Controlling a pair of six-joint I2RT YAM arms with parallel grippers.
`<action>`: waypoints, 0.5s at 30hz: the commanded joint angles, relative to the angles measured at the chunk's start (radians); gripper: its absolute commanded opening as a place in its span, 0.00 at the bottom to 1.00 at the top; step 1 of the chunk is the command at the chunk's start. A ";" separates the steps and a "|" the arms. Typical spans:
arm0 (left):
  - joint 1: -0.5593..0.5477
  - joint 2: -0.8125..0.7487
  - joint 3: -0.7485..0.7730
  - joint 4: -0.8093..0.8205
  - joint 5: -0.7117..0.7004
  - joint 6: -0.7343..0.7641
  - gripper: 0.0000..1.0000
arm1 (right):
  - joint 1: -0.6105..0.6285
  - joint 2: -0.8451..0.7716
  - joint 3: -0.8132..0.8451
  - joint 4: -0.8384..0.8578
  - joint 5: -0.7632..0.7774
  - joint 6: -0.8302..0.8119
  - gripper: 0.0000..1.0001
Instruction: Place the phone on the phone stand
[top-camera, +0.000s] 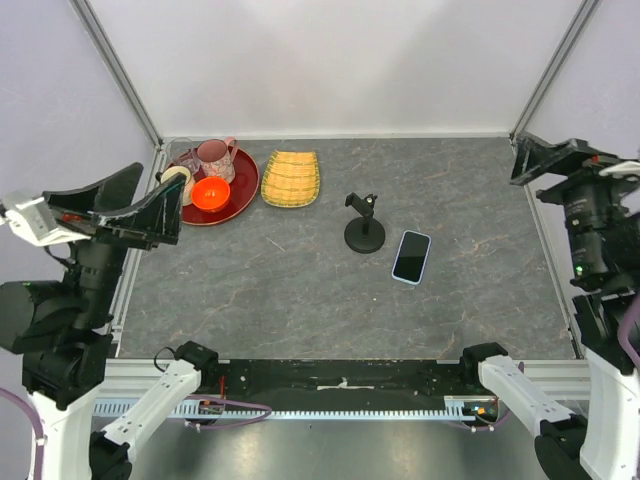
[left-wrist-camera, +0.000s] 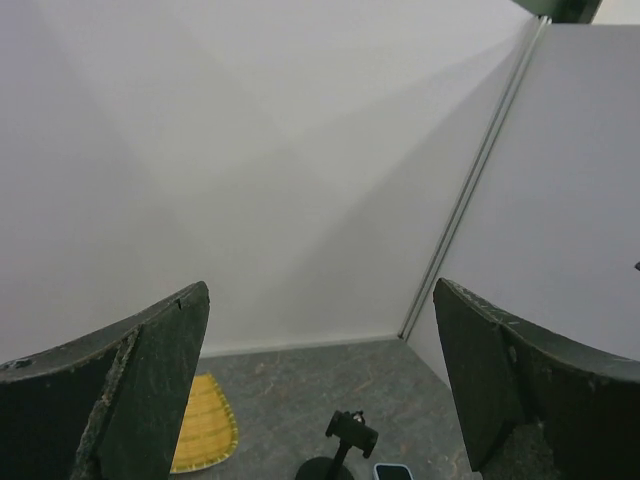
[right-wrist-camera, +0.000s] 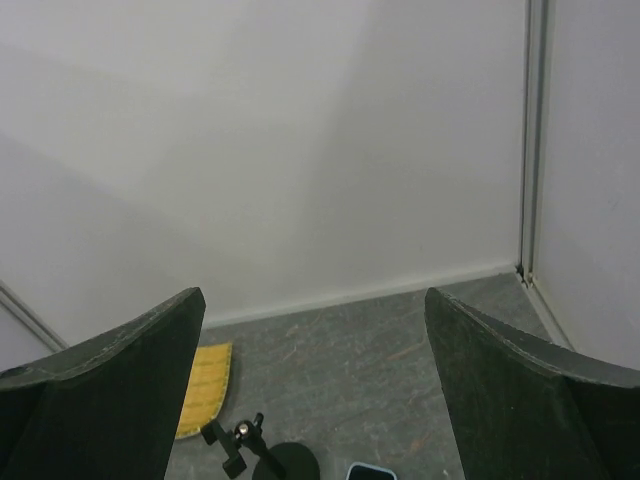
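Note:
The phone stand's clamp (top-camera: 358, 205) sticks up clear of the phone, so my right gripper should stay open and keep moving toward the black clamp (top-camera: 362, 209) until its fingers close there.
The phone (top-camera: 411, 257) lies flat on the grey table, black screen up with a light blue edge, just right of the phone stand (top-camera: 364, 226). The stand is all black, with a round base and a short post topped by a small clamp. Both wrist views catch the phone stand (left-wrist-camera: 345, 440) (right-wrist-camera: 250, 452) and a corner of the phone (left-wrist-camera: 392, 472) (right-wrist-camera: 368, 472) at their bottom edges. My left gripper (top-camera: 125, 205) (left-wrist-camera: 320, 385) hangs open at the table's left side, far from both. My right gripper (top-camera: 555, 160) (right-wrist-camera: 315, 390) hangs open at the right side, also empty.
A red plate (top-camera: 240, 190) at the back left carries a pink mug (top-camera: 215, 155), an orange bowl (top-camera: 210, 193) and a small cup. A yellow woven mat (top-camera: 291, 178) (left-wrist-camera: 205, 422) (right-wrist-camera: 208, 388) lies beside it. White walls enclose the table on three sides.

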 joint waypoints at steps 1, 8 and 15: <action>0.005 0.041 -0.020 -0.046 0.033 -0.045 1.00 | -0.003 0.083 -0.068 -0.067 -0.058 0.056 0.98; 0.005 0.147 -0.020 -0.140 0.200 -0.056 1.00 | -0.003 0.212 -0.191 -0.141 -0.240 0.024 0.98; 0.004 0.208 -0.069 -0.186 0.286 -0.047 1.00 | 0.000 0.288 -0.317 -0.111 -0.515 -0.039 0.98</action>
